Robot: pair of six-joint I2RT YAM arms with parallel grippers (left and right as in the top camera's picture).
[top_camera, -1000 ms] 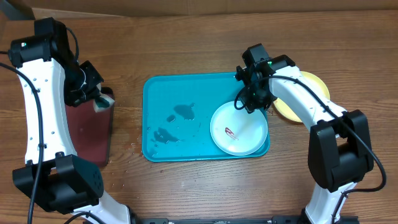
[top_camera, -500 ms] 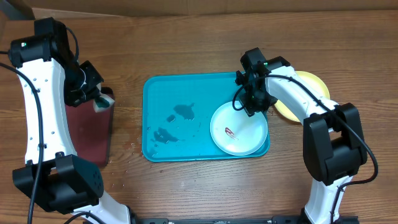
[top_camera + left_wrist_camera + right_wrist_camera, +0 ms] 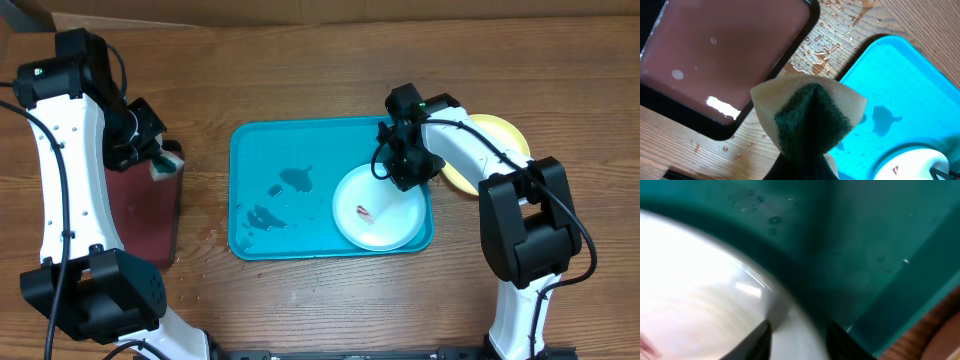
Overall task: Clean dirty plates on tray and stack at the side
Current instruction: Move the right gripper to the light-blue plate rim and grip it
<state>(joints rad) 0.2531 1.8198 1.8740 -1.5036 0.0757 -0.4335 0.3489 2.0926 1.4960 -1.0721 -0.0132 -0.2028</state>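
The white plate is far from my left gripper's sponge, so my right gripper should slide the plate toward the water puddles and take hold of its rim before the scrubbing.
The white plate with a small red smear lies in the right end of the turquoise tray. My right gripper sits at the plate's upper right rim. In the right wrist view its fingers straddle the rim of the plate, still part open. The yellow-green plate lies on the table right of the tray, partly under my right arm. The mint plate is out of view. My left gripper is shut on a green-and-tan sponge, held at the maroon tray's right edge.
The maroon black-rimmed tray holding liquid stands left of the turquoise tray. Water puddles lie on the turquoise tray's left half, and drops wet the wood between the trays.
The white plate has slid a little to the left on the tray with my right gripper at its rim. The left arm and sponge have not moved.
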